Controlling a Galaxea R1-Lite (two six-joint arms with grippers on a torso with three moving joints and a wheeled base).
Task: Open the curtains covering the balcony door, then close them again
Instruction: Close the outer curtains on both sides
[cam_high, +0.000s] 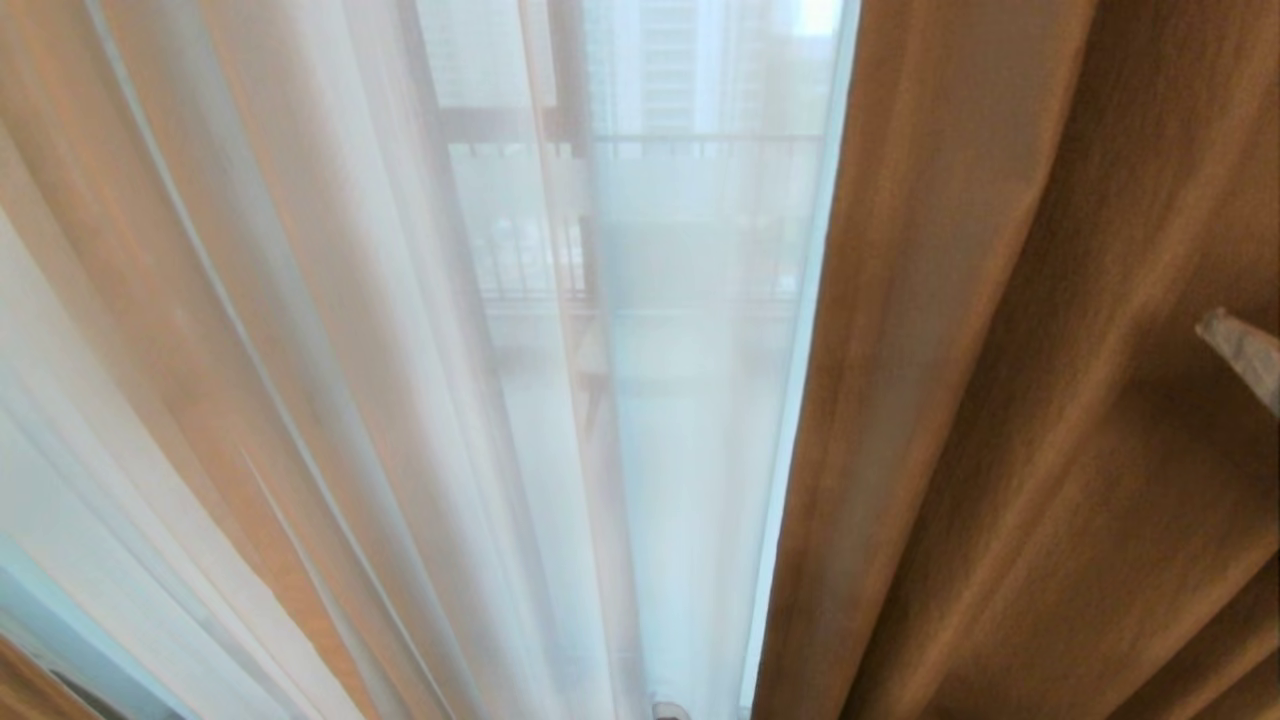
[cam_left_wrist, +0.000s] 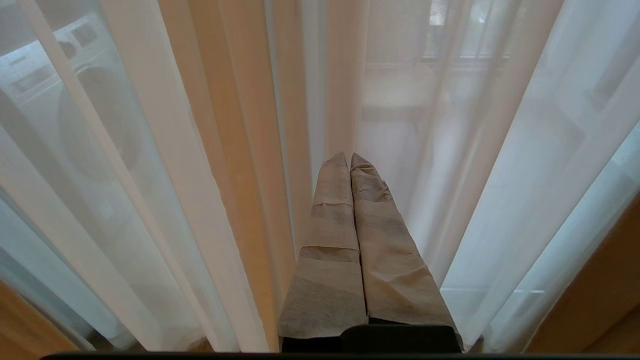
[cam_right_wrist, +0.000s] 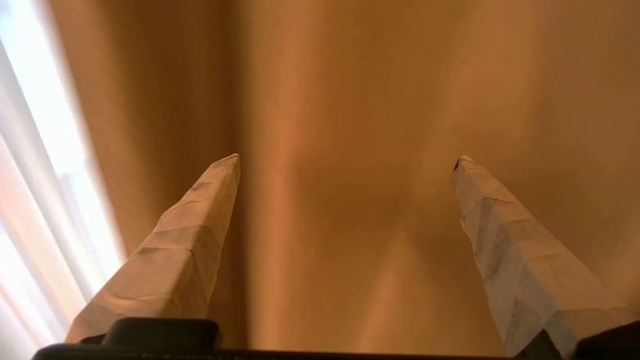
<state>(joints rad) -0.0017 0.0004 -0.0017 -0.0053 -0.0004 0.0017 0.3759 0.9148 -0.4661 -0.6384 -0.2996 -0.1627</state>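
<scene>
The drape (cam_high: 1020, 396) will slide across by itself and cover the thin white layer without any more pulling from me, because the thick drape's edge (cam_high: 806, 360) hangs free of that layer.
The curtains fill every view. A thick beige-brown drape (cam_high: 1020, 400) hangs on the right, and a thin white see-through layer (cam_high: 420, 380) covers the middle and left. The balcony door (cam_high: 700, 260) shows only dimly through that thin layer, as pale glass beside a dark upright frame. My right gripper (cam_right_wrist: 347, 157) is open, its taped fingers spread wide and facing the thick drape (cam_right_wrist: 350, 100) with nothing between them. One of its fingertips (cam_high: 1240, 350) shows at the right edge of the head view. My left gripper (cam_left_wrist: 349, 156) is shut and empty, pointing at the see-through layer (cam_left_wrist: 500, 175).
In the left wrist view a washing machine (cam_left_wrist: 95, 115) shows faintly behind the thin layer. Wooden floor (cam_left_wrist: 30, 325) lies at the foot of the cloth. Railing bars (cam_high: 520, 260) show beyond the glass in the head view.
</scene>
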